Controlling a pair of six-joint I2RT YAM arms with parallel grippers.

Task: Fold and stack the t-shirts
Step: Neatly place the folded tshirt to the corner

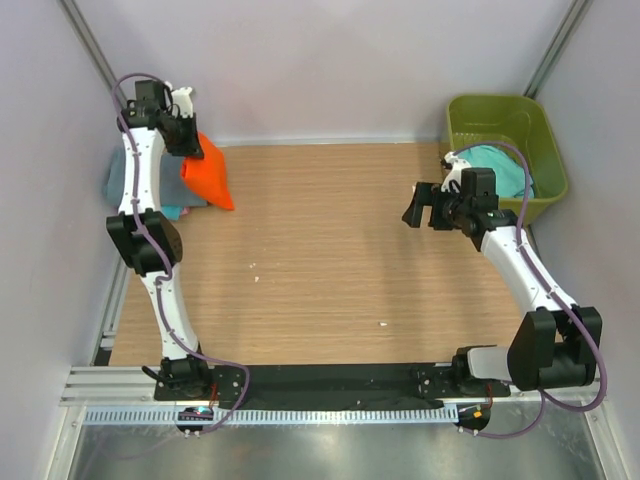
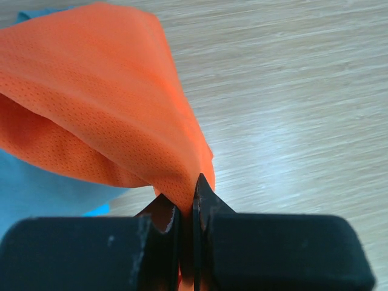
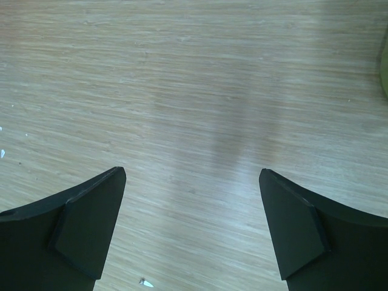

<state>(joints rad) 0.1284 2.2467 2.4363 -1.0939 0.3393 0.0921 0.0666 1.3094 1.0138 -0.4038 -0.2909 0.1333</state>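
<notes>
I go on pulling the t-shirt across with my left gripper until it covers the stack before I let go, because the orange t-shirt's loose end [image 1: 222, 196] trails beside the grey-blue stack [image 1: 174, 184].
A bright orange t-shirt [image 1: 210, 175] hangs in a cone from my left gripper [image 1: 190, 143] at the table's far left. In the left wrist view the jaws [image 2: 188, 197] are shut on a pinched fold of the orange t-shirt [image 2: 103, 91]. Under it lies a stack of folded t-shirts, grey-blue [image 1: 114, 180] and teal [image 1: 184, 211]; light blue cloth [image 2: 36, 194] shows under the orange one. Another teal t-shirt [image 1: 500, 170] lies in the tub. My right gripper [image 1: 425, 208] hovers open over bare wood, nothing between its fingers [image 3: 91, 224].
An olive-green plastic tub [image 1: 530, 125] stands at the far right corner, its edge just in the right wrist view [image 3: 385, 79]. Grey walls close in the left, back and right. The wooden table [image 1: 330, 250] has a few small white specks [image 1: 383, 323].
</notes>
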